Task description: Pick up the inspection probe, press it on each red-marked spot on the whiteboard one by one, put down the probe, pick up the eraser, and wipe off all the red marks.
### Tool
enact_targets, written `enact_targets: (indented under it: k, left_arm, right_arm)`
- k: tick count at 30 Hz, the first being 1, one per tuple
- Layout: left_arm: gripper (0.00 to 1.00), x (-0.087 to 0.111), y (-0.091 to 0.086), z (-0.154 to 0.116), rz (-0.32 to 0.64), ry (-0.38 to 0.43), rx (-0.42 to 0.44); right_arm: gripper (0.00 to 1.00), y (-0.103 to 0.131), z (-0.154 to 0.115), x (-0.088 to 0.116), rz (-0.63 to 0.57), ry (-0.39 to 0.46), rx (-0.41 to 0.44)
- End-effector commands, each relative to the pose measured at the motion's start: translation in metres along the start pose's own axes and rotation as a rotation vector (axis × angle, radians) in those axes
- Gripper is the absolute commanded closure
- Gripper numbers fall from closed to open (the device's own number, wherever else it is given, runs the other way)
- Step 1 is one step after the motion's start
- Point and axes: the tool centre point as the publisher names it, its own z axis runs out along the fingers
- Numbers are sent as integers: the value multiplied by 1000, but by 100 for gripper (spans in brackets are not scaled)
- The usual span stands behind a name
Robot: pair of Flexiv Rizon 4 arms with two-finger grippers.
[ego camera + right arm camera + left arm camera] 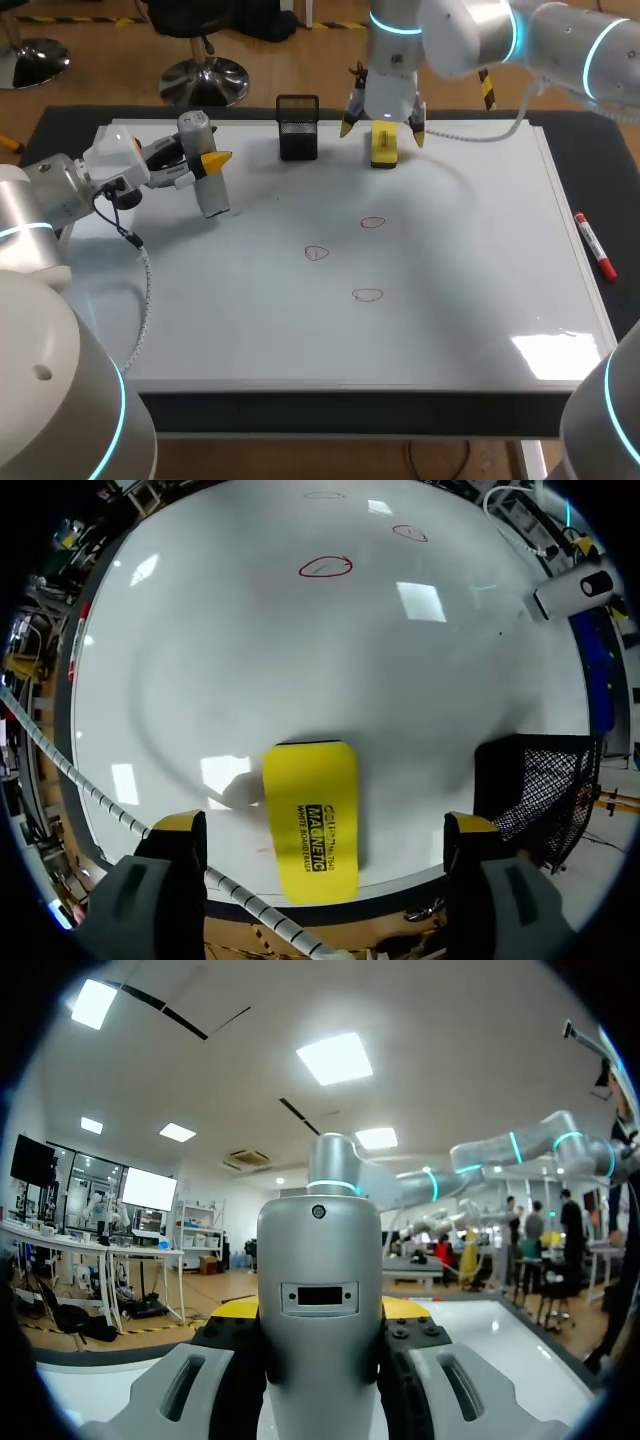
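A dark edge (383,165) shows under the yellow eraser (384,142). I expect the eraser's hidden bottom side to wipe a red mark away when I push the eraser across it.
My left gripper (207,163) is shut on the silver inspection probe (204,165), which stands nearly upright over the whiteboard's (250,330) left part. In the left wrist view the probe (320,1290) fills the gap between the fingers of that gripper (320,1335). Three red marks (372,222) (316,253) (367,294) sit mid-board, right of the probe. The yellow eraser (383,143) lies flat at the far edge. My right gripper (383,127) hangs open just above it, and the eraser (312,820) lies between the spread fingers of that gripper (325,830), untouched.
A black mesh holder (298,127) stands at the far edge, left of the eraser, and shows beside my right gripper as the holder (540,780). A red marker (594,245) lies off the board's right side. A white cable (480,135) trails behind the right gripper.
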Motion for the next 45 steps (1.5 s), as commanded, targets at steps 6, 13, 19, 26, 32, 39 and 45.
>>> enact_targets:
  k: [6,13,19,26,32,39,45]
  left_arm:
    - [100,0,0,0,2,-2,2]
    - [100,0,0,0,2,-2,2]
    - [100,0,0,0,2,-2,2]
    - [100,0,0,0,2,-2,2]
    - [100,0,0,0,2,-2,2]
    - [100,0,0,0,2,-2,2]
    - [100,0,0,0,2,-2,2]
  right_arm:
    - [14,-3,3,1,-6,14,-3]
    - [22,-1,6,3,-18,28,-9]
    - [54,2,8,2,-28,36,-17]
    - [100,2,8,2,-37,46,-25]
    - [100,3,5,4,-40,56,-38]
    - [100,0,-8,7,-29,57,-41]
    - [100,-8,-25,14,-7,53,-16]
